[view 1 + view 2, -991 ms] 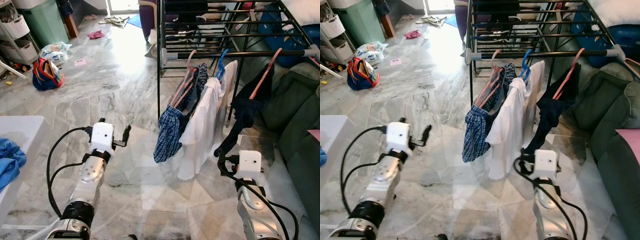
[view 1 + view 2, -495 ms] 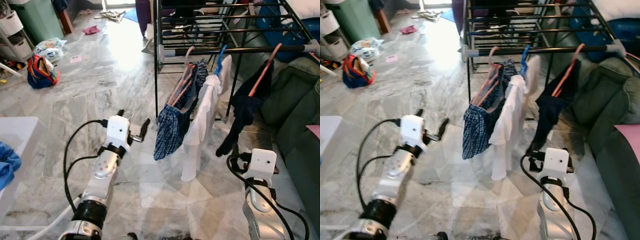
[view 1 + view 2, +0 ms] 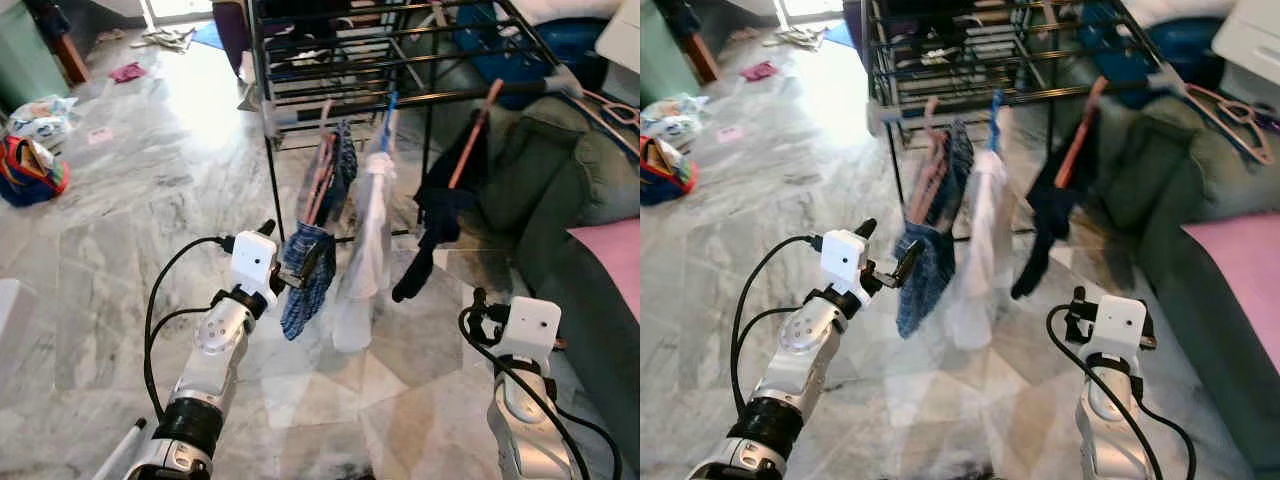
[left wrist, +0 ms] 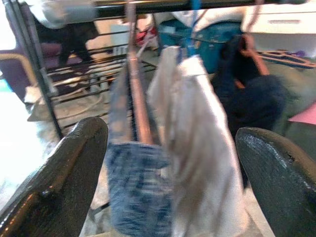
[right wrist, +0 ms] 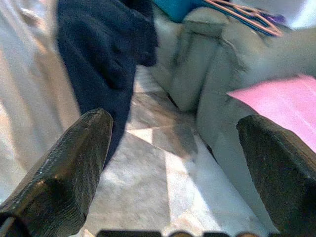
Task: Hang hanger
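My left gripper will make the dark garment [image 3: 440, 212] slide off when it pulls the garment, because the salmon hanger's arm [image 3: 474, 136] shows outside the garment.
A black drying rack [image 3: 420, 97] carries three hangers on its front rail. A pink hanger [image 3: 322, 165] holds a blue plaid garment [image 3: 305, 300], a blue hanger [image 3: 388, 112] a white shirt [image 3: 365, 240], and a salmon hanger [image 3: 475, 130] a dark garment [image 3: 440, 200]. My left gripper [image 3: 890, 243] is raised just in front of the plaid garment, open with nothing between its fingers [image 4: 64, 173]. My right gripper [image 5: 173, 163] stays low near the dark garment and the sofa, open and empty. Spare pink hangers [image 3: 1230, 105] lie on top of the sofa.
A green sofa [image 3: 590, 190] with a pink cushion [image 3: 610, 250] lines the right side. A colourful bag [image 3: 30, 170] and scattered clothes [image 3: 125, 72] lie on the marble floor to the left. Bare floor stretches in front of the rack.
The camera has swung right. My left gripper has come forward and rightward to the plaid garment. The right arm stays low.
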You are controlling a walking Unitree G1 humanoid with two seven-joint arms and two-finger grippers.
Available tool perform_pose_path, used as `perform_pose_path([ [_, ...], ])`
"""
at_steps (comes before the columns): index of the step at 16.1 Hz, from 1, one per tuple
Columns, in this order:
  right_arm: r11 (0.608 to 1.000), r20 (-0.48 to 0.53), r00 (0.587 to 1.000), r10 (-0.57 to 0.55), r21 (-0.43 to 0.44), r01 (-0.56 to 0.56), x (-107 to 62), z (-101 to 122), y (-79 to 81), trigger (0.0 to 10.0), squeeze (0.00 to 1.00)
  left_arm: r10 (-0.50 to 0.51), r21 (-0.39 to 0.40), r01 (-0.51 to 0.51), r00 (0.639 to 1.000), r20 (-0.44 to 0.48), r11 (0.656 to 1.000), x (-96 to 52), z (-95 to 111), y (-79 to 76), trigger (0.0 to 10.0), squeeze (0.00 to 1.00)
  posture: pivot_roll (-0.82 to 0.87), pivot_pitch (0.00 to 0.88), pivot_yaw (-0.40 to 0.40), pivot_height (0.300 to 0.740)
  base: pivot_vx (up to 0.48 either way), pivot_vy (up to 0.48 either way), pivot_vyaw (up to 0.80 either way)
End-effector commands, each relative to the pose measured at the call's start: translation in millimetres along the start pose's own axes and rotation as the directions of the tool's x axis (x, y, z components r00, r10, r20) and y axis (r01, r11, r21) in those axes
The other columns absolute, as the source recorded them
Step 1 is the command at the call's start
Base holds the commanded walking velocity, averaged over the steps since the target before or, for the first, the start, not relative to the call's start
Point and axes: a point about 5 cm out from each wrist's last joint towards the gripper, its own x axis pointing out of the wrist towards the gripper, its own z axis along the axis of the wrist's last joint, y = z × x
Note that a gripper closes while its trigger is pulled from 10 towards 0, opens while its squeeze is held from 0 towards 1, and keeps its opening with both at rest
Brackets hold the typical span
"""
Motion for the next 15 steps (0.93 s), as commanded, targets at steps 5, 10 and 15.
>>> perform_pose_path([
  [5,0.997,0.060,0.996,0.065,-0.039,-0.063,2.2,15,11.7,10.0,0.00,-0.015,-0.020,0.015,1.000,-0.020,1.000,-7.6,-5,-2.7,10.0,0.00,-0.07,0.167,0.044,0.740,0.469,0.000,0.00],
  [10,0.995,0.121,0.991,0.060,-0.089,-0.050,9.7,30,8.4,10.0,0.00,-0.025,-0.024,0.024,0.999,-0.028,0.999,-8.0,-5,-4.3,10.0,0.00,-0.07,0.171,0.041,0.740,0.463,0.000,0.00],
  [15,0.994,0.142,0.988,0.065,-0.094,-0.052,15.4,39,8.6,10.0,0.00,-0.052,-0.033,0.051,0.998,-0.035,0.998,-10.7,-7,-9.7,10.0,0.00,-0.07,0.180,0.043,0.740,0.000,0.000,0.00],
])
